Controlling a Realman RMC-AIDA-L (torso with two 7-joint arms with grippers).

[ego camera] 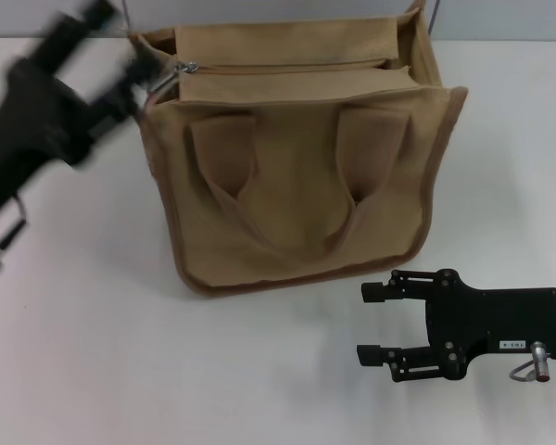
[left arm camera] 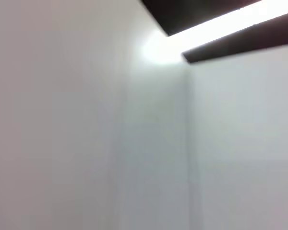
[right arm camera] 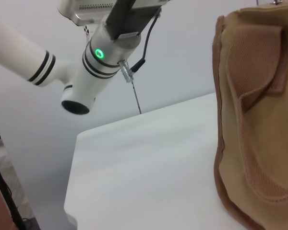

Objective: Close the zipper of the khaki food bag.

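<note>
Next, I back off with my left gripper and pull the zipper's loose end (ego camera: 161, 86) straight before my right gripper gets to the silver slider (ego camera: 187, 68), because that end hangs down past the slider.
The khaki food bag (ego camera: 296, 176) stands upright in the middle of the white table, one handle loop hanging down its front. The zipper (ego camera: 287, 67) runs along its top, and the silver slider (ego camera: 185, 67) with its pull tab sits at the bag's left end. My left gripper (ego camera: 146, 76) is blurred and sits right beside the slider at the bag's top left corner. My right gripper (ego camera: 364, 323) is open and empty, low over the table in front of the bag's right corner. The bag's front also shows in the right wrist view (right arm camera: 259, 120). The left wrist view shows no bag.
The white table (ego camera: 120, 352) stretches around the bag. Its far edge and left corner show in the right wrist view (right arm camera: 134, 163), with my left arm's white links (right arm camera: 98, 52) above it. The left wrist view shows only a pale wall (left arm camera: 86, 143) and a ceiling light.
</note>
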